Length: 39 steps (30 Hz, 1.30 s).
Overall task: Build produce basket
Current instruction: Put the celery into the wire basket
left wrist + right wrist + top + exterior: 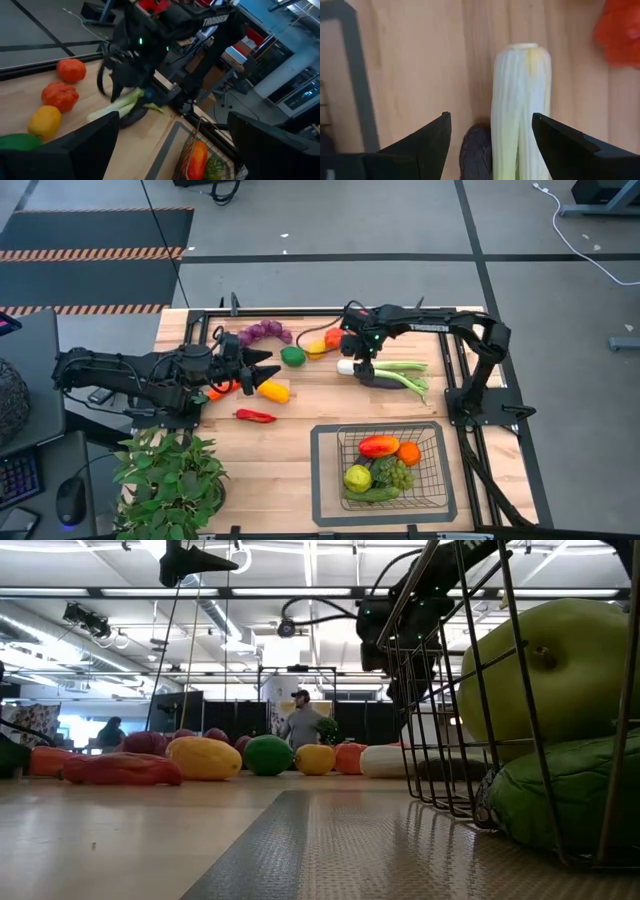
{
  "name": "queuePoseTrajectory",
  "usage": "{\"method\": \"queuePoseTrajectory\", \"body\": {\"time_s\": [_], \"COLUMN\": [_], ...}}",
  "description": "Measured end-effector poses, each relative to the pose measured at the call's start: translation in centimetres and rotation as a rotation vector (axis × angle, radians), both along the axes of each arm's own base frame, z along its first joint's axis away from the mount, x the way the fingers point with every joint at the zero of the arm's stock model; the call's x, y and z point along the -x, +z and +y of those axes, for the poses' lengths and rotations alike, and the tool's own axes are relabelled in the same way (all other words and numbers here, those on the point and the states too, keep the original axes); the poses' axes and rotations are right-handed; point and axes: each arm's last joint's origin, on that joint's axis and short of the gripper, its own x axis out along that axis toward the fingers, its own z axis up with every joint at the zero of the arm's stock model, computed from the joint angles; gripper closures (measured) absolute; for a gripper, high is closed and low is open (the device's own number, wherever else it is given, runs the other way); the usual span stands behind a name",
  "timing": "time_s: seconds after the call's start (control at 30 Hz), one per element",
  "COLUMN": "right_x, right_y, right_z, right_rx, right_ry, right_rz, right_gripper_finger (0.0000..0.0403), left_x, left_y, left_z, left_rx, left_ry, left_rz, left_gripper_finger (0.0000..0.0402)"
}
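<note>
The leek (pixel 347 367) rests loosely over the dark eggplant (pixel 385 383), so the leek will come away freely and leave the eggplant behind when I raise the leek.
The wire basket (pixel 440 480) stands at the table's near right and holds several pieces of produce, among them a green apple (pixel 357 477) and an orange tomato (pixel 408 452). A leek (pixel 392 370) lies on a dark eggplant (pixel 378 382) at the far right. My right gripper (pixel 492 125) is open above the leek's white end (pixel 521 95), one finger on each side and apart from it. My left gripper (pixel 262 370) is open at centre left, just beyond a yellow pepper (pixel 273 391), and touches nothing.
Purple grapes (pixel 265 333), a lime (pixel 293 356), a lemon (pixel 316 348) and two red tomatoes (pixel 334 338) lie along the far edge. A red chili (pixel 255 416) and a carrot (pixel 220 390) lie at the left. A potted plant (pixel 170 475) stands at the near left corner.
</note>
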Motion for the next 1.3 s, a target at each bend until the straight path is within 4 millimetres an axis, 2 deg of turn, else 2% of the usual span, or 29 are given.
{"method": "queuePoseTrajectory", "body": {"time_s": [0.23,0.57,0.7,1.1,1.3], "right_x": [-0.8,-1.3,-1.2,-1.1,-0.1], "right_y": [-2.3,-3.9,-4.4,-4.6,-3.2], "right_z": [-0.2,-0.8,-0.8,-0.7,-0.3], "right_rx": [0.043,0.034,0.068,0.071,0.06], "right_ry": [-0.005,-0.01,-0.013,-0.012,-0.01], "right_rz": [0.082,0.105,0.151,0.176,0.201], "right_gripper_finger": [0.0121,0.0123,0.0137,0.0208,0.0231], "left_x": [0.0,0.0,0.0,0.1,0.1], "left_y": [0.0,0.0,-0.2,-0.3,-0.3], "left_z": [0.0,0.0,0.0,0.0,0.0], "left_rx": [0.005,0.016,0.014,0.017,0.018], "left_ry": [0.011,0.013,0.014,0.02,0.02], "left_rz": [-0.003,-0.004,0.019,0.031,0.03], "left_gripper_finger": [0.0026,0.0026,0.0026,0.0026,0.0026]}}
